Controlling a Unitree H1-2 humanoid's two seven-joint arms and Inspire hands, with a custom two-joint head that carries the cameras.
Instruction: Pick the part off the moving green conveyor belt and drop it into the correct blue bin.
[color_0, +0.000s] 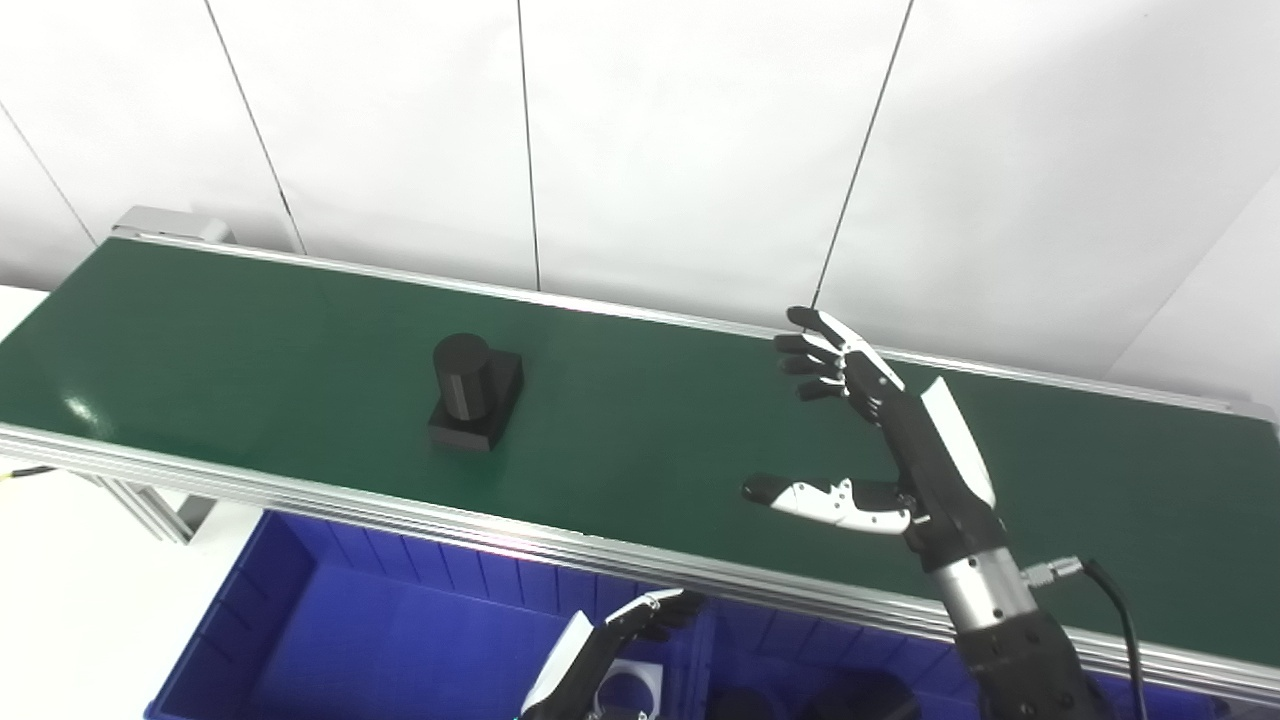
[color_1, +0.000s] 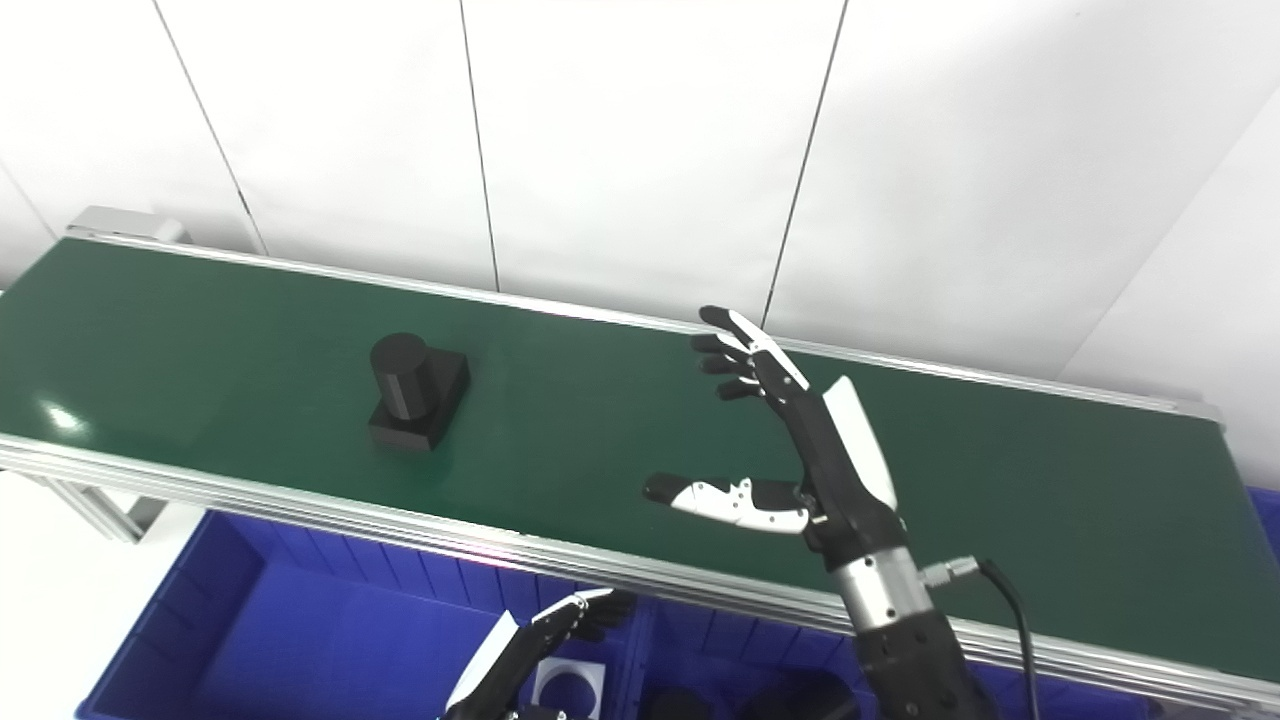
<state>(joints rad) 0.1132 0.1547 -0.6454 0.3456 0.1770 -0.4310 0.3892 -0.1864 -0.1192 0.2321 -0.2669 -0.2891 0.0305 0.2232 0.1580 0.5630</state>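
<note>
The cylinder's foot (color_0: 469, 414) sits flush against the square base. The whole black part (color_0: 469, 388) will therefore come up in one piece when I lift it.
A black part (color_0: 474, 391), a short cylinder standing on a square base, sits on the green conveyor belt (color_0: 650, 420) left of centre. My right hand (color_0: 880, 440) hovers above the belt well to the right of the part, open, fingers stretched out and thumb spread toward the left, holding nothing. My left hand (color_0: 610, 645) is low at the bottom edge, in front of the belt and over the blue bins; only part of it shows, with its fingers slightly curled and nothing visibly held.
Below the belt's aluminium front rail (color_0: 560, 545) stand blue bins: a large one (color_0: 330, 630) at left, and another (color_0: 800, 680) to the right holding dark parts. A white piece (color_0: 635, 685) lies by the left hand. A white panelled wall stands behind the belt.
</note>
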